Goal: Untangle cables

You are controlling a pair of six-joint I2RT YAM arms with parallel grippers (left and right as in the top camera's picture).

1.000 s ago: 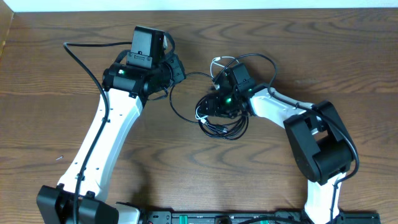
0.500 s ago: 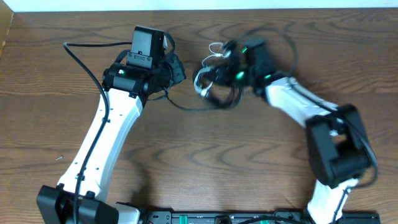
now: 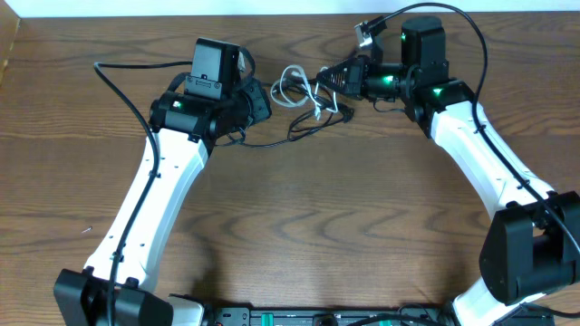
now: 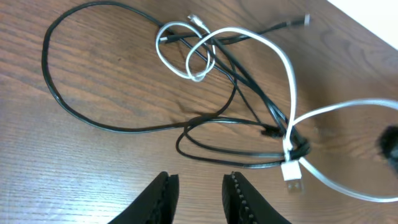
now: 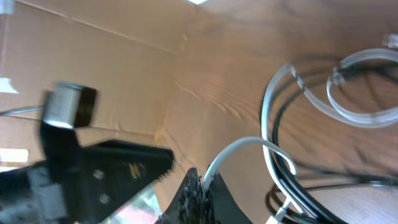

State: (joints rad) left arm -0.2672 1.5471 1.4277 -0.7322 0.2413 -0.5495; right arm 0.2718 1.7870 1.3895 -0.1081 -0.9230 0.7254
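Observation:
I should hold the black cable [image 4: 246, 78] with my left gripper while my right gripper pulls the white cable out, because the white cable still loops through the black cable [image 4: 290, 140].
The white cable [image 3: 288, 83] and the black cable [image 3: 272, 142] are still looped together over the wooden table between my two arms. My right gripper [image 3: 337, 80] is shut on the white cable [image 5: 236, 149] and holds it up near the far edge. The black cable [image 5: 298, 186] hangs in loops beside it. In the left wrist view, the white cable [image 4: 289, 81] crosses the black cable [image 4: 81, 112] several times, and a white plug [image 4: 292, 171] hangs by the knot. My left gripper [image 4: 200, 183] stands slightly open just short of the tangle, with nothing between its fingers.
The far table edge and a white wall [image 3: 272, 7] run just behind both grippers. A thick black arm wire [image 3: 118, 86] arcs off the left arm. A grey connector [image 3: 365, 29] sticks up by the right wrist.
My right gripper has shut on the cables and swung from the table's middle up to the far right. That dragged and stretched the tangle. The left arm stayed put.

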